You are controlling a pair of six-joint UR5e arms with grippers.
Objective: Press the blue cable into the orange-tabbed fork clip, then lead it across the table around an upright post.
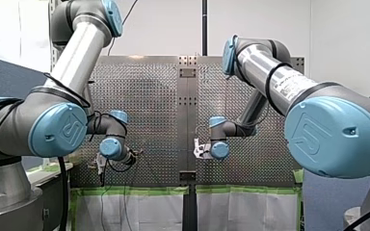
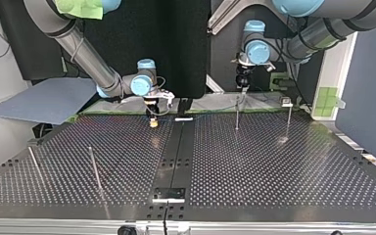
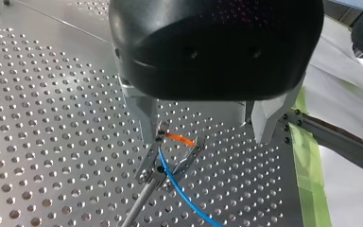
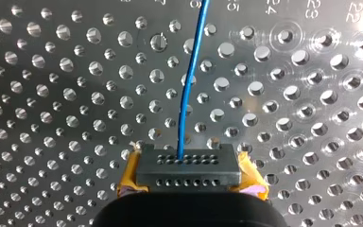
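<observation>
I expect the blue cable, which rises in a smooth, slight bow from the black connector block, to arc out sideways as I carry the block around.
In the left wrist view a metal fork clip with an orange tab tops a thin post. The blue cable runs between its prongs. My left gripper hangs just above the clip, open, its metal fingers wide apart and holding nothing. In the right wrist view my right gripper, with yellow pads, is shut on a black connector block; the blue cable leads out of the block over the table. In the top view my right gripper is low over the table's far edge, and my left gripper is above a post.
More upright posts stand on the perforated table: one at the far right with a small clip on top, and two thin ones at the top view's near left. Green tape lines the table's far edge.
</observation>
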